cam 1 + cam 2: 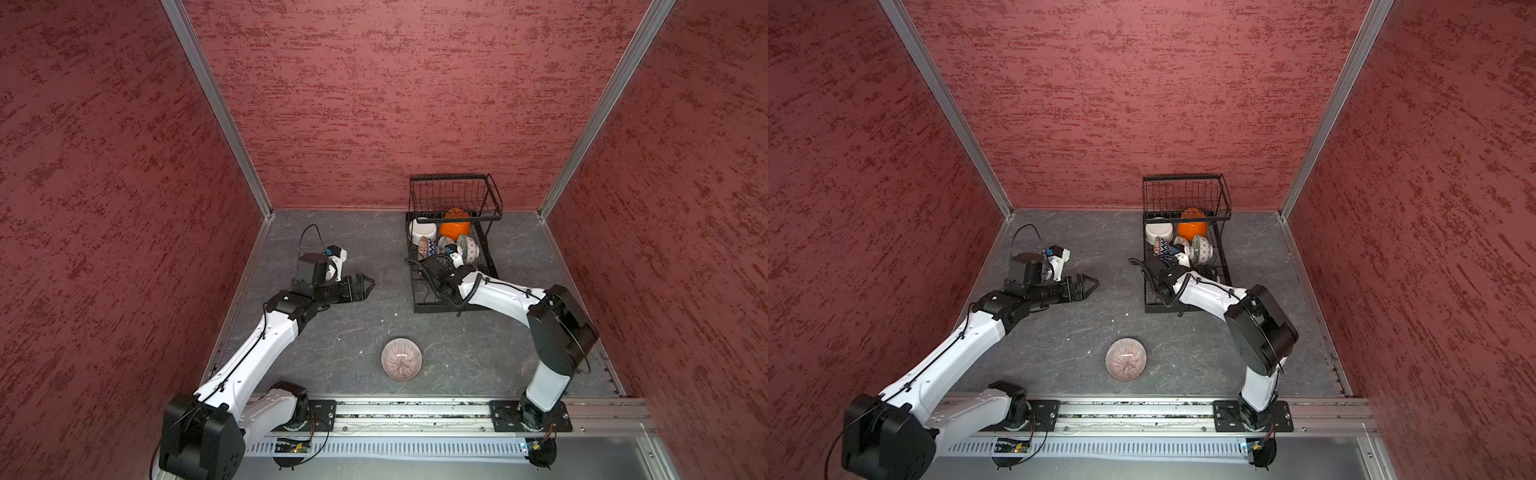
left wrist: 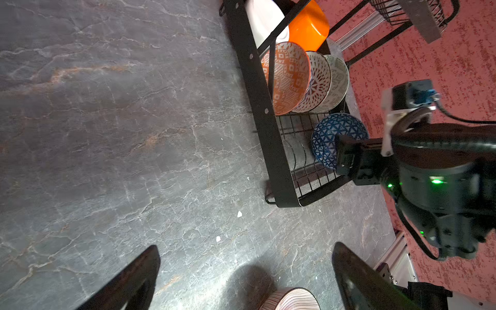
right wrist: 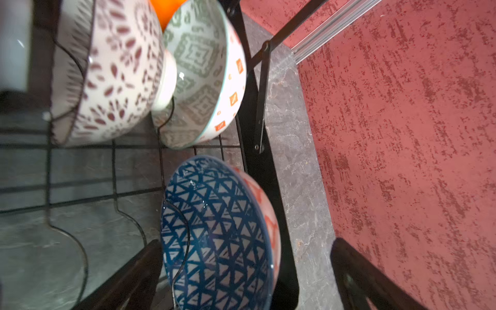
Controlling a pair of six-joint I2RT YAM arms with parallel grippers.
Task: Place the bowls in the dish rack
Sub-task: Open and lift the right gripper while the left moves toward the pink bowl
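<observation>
I should keep moving my left gripper toward that rim until its open fingers straddle it, since the striped bowl's opening faces up and its rim is free.
The black wire dish rack stands at the back right and holds several bowls on edge: a white one, an orange one and patterned ones. My right gripper reaches down into the rack, open wide. A blue triangle-patterned bowl stands in a slot between its fingers, with a clear gap to one finger. A pink striped bowl stands upright on the table near the front. My left gripper hovers open and empty left of the rack, with the striped bowl nearer the front and a little to its right.
The rack's raised upper basket overhangs the back bowls. Red textured walls close in three sides. A metal rail with both arm bases runs along the front. Small white chips lie on the grey stone tabletop.
</observation>
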